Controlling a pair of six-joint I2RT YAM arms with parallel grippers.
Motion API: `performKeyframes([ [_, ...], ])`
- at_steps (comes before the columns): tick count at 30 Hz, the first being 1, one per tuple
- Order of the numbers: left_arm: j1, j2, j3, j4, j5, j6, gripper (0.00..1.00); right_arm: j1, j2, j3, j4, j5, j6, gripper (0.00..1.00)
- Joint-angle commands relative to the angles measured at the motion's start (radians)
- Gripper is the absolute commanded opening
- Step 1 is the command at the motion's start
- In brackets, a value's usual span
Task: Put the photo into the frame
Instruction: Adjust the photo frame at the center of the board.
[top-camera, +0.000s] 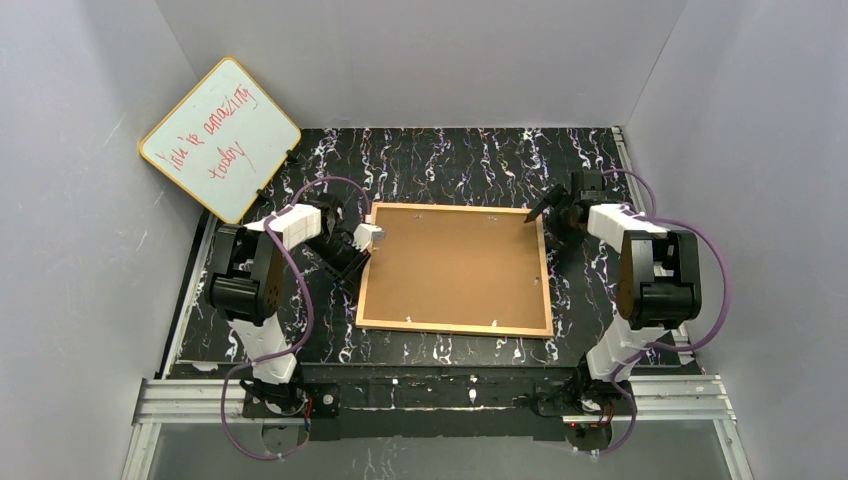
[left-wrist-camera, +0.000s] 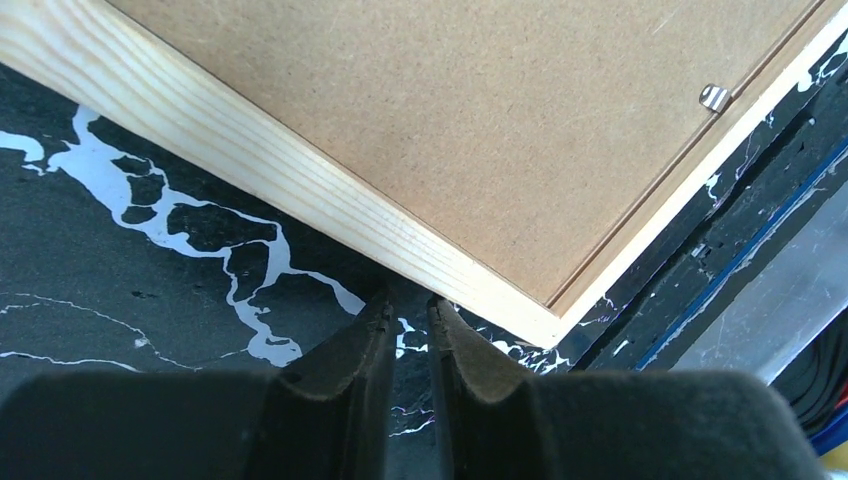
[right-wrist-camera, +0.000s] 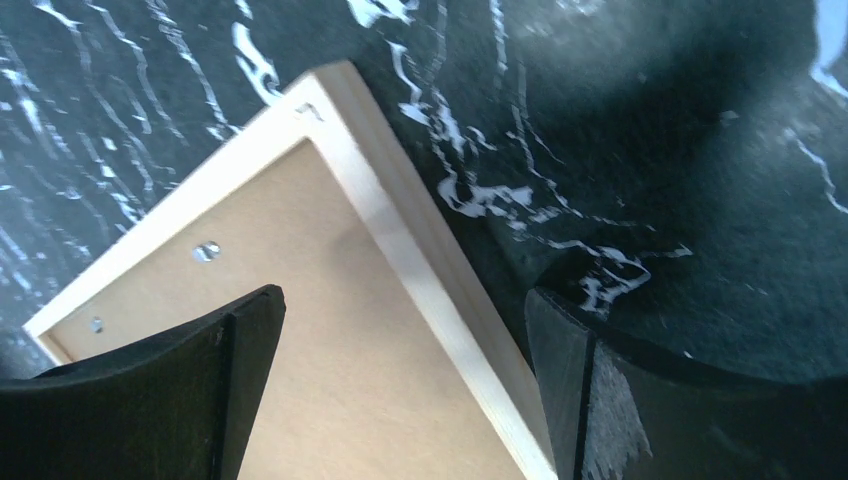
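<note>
The metal tabs on the frame's far edge (top-camera: 418, 215) are away from the robot's left gripper, so the robot should rotate the frame until that edge is next to that gripper.
The light-wood frame (top-camera: 546, 280) lies face down in the middle of the black marbled mat, with a brown backing board (top-camera: 455, 265) filling it. The photo is out of view. My left gripper (top-camera: 372, 236) is low at the frame's left edge. In the left wrist view its fingertips (left-wrist-camera: 408, 305) stand a narrow gap apart with only mat between them, just short of the wooden rim (left-wrist-camera: 300, 180). My right gripper (top-camera: 548, 208) hangs wide open over the far right corner. In the right wrist view it (right-wrist-camera: 400, 300) straddles the rim (right-wrist-camera: 400, 225), one finger over the board (right-wrist-camera: 330, 260), one outside.
A yellow-rimmed whiteboard (top-camera: 220, 138) with red writing leans against the left wall at the back. Grey walls close in three sides. A small metal tab (left-wrist-camera: 713, 97) sits on the backing board's edge. An aluminium rail (top-camera: 430, 395) runs along the near edge.
</note>
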Motion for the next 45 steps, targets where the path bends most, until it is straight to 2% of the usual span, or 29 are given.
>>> performKeyframes([
  [1, -0.015, -0.019, -0.025, -0.040, 0.006, 0.061, 0.17, 0.004, 0.036, 0.031, 0.079, -0.083, 0.015, 0.99],
  [3, -0.029, -0.015, -0.025, -0.037, -0.007, 0.062, 0.16, 0.018, 0.051, 0.032, 0.113, -0.119, 0.034, 0.99],
  [6, -0.072, 0.022, -0.005, -0.035, -0.066, 0.038, 0.16, 0.101, 0.092, 0.119, 0.102, -0.079, 0.027, 0.99],
  [9, -0.100, 0.044, 0.013, -0.031, -0.007, 0.022, 0.16, 0.157, 0.187, 0.261, 0.062, -0.110, 0.030, 0.99],
  [15, -0.258, 0.034, 0.031, -0.083, 0.107, 0.036, 0.18, 0.211, 0.349, 0.498, -0.008, -0.144, 0.030, 0.99],
  [17, -0.293, 0.031, 0.036, -0.145, 0.163, 0.086, 0.22, 0.211, 0.393, 0.562, -0.028, -0.173, 0.023, 0.99],
  [19, -0.300, 0.031, 0.056, -0.260, 0.229, 0.185, 0.30, 0.213, 0.448, 0.640, -0.064, -0.209, -0.002, 0.99],
  [21, -0.293, 0.035, 0.107, -0.399, 0.244, 0.328, 0.36, 0.217, 0.498, 0.732, -0.136, -0.213, -0.032, 0.99],
  [23, -0.247, 0.041, 0.174, -0.478, 0.228, 0.393, 0.38, 0.215, 0.510, 0.795, -0.179, -0.181, -0.058, 0.99],
  [26, -0.084, 0.088, 0.326, -0.539, 0.233, 0.384, 0.39, 0.199, 0.477, 0.813, -0.202, -0.099, -0.076, 0.99],
  [27, -0.037, 0.116, 0.387, -0.525, 0.216, 0.333, 0.39, 0.190, 0.459, 0.819, -0.218, -0.071, -0.077, 0.99],
  [31, 0.106, 0.193, 0.561, -0.255, 0.063, 0.036, 0.38, 0.141, 0.332, 0.752, -0.283, 0.013, -0.049, 0.99],
  [33, 0.132, 0.227, 0.603, -0.138, -0.015, -0.066, 0.37, 0.119, 0.233, 0.635, -0.275, 0.005, -0.041, 0.99],
  [37, 0.139, 0.309, 0.663, -0.060, -0.083, -0.169, 0.36, 0.107, -0.014, 0.346, -0.257, -0.070, -0.038, 0.99],
  [41, 0.147, 0.343, 0.647, -0.035, -0.042, -0.208, 0.33, 0.108, -0.237, 0.038, -0.263, -0.162, 0.006, 0.99],
  [45, 0.154, 0.337, 0.581, -0.002, -0.028, -0.191, 0.29, 0.108, -0.417, -0.116, -0.296, -0.178, 0.021, 0.99],
])
